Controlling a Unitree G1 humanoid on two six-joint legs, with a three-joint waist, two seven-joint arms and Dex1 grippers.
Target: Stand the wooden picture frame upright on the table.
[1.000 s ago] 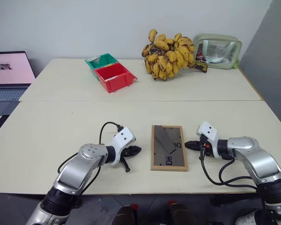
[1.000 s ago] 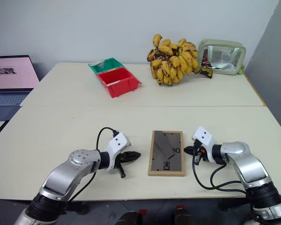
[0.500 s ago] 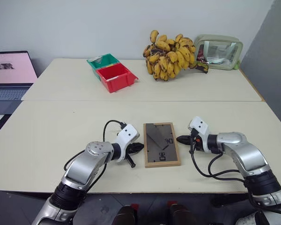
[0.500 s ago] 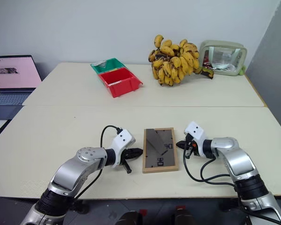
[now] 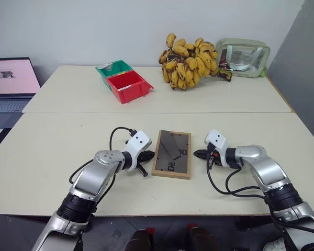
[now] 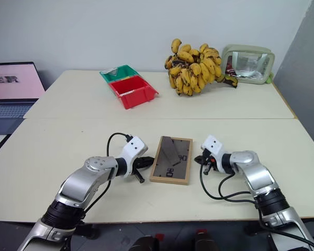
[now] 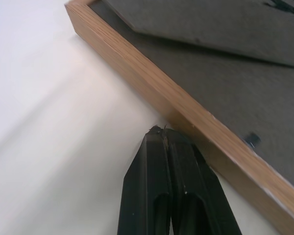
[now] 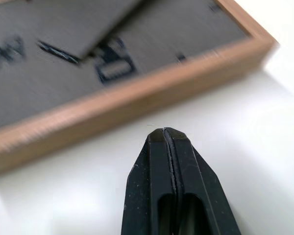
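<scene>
The robot's left gripper should turn, open and then clamp the picture frame's edge [image 5: 154,167] near the picture frame's front corner, because the left gripper's closed fingers are meeting the flat picture frame's side edge [image 5: 156,153].
The wooden picture frame [image 5: 171,154] lies flat on the table [image 5: 63,141], face down, with its dark grey back panel and folded stand up. It is slightly skewed. My left gripper [image 5: 148,155] is shut and empty, its tip right at the frame's left wooden edge [image 7: 152,83]. My right gripper [image 5: 197,154] is also shut and empty, its tip a short gap from the frame's right edge [image 8: 137,103]. The two grippers flank the frame and point toward each other.
At the back of the table sit a red bin [image 5: 128,86] and a green bin [image 5: 113,68], a large bunch of bananas [image 5: 188,61] and a pale green glass-fronted case [image 5: 243,56]. A laptop [image 5: 10,78] stands on the far left.
Both grippers have moved forward and the right one inward. The frame has slid to the left and farther from me, turning a little askew.
</scene>
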